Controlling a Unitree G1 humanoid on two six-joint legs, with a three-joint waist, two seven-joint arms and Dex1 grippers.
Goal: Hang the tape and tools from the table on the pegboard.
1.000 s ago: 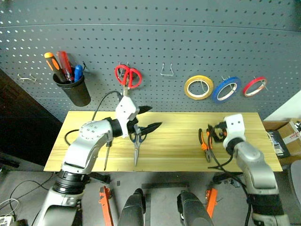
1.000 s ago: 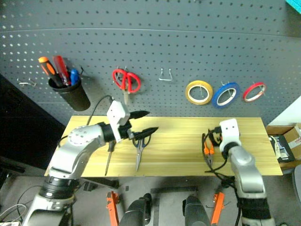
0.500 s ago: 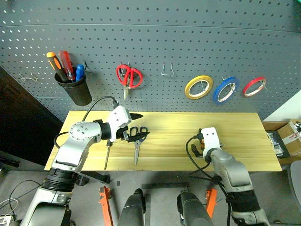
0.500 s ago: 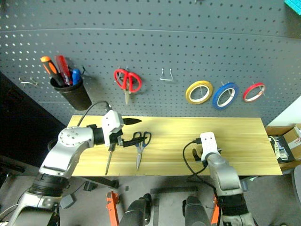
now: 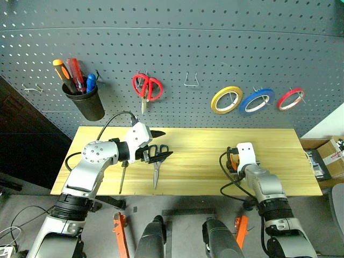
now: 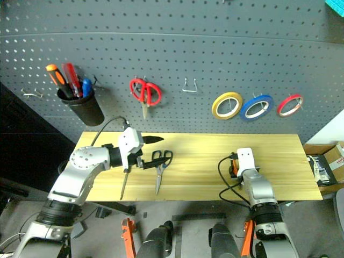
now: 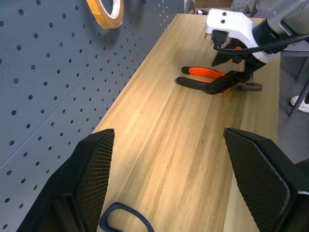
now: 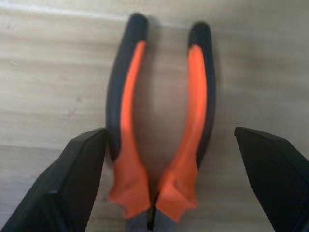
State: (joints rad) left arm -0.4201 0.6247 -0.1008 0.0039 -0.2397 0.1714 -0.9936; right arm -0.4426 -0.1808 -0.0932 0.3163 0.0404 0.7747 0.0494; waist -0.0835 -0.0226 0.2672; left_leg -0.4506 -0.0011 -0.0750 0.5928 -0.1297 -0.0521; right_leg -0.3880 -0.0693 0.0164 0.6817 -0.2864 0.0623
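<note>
I expect the pliers to catch upright in the empty hook when I lower them jaws first, because the pliers' handles flare out wider than the pliers' jaws.
The orange-and-black pliers lie flat on the wooden table near its right end. My right gripper is open and low over them, one finger on each side of the handles. The dark-blue-handled scissors lie left of centre, and the slim screwdriver lies beside them. My left gripper hangs open well above the scissors' handles, holding nothing. The blue tape hangs on a hook of the pegboard.
On the pegboard hang a yellow tape ring, a red tape ring, red-handled scissors and a black cup of screwdrivers. A bare hook sits between the scissors and the tapes. Boxes stand right of the table.
My right gripper has come down and tipped forward, from beside the pliers to straddling their handles. The left gripper stays open over the scissors. The camera has not shifted.
</note>
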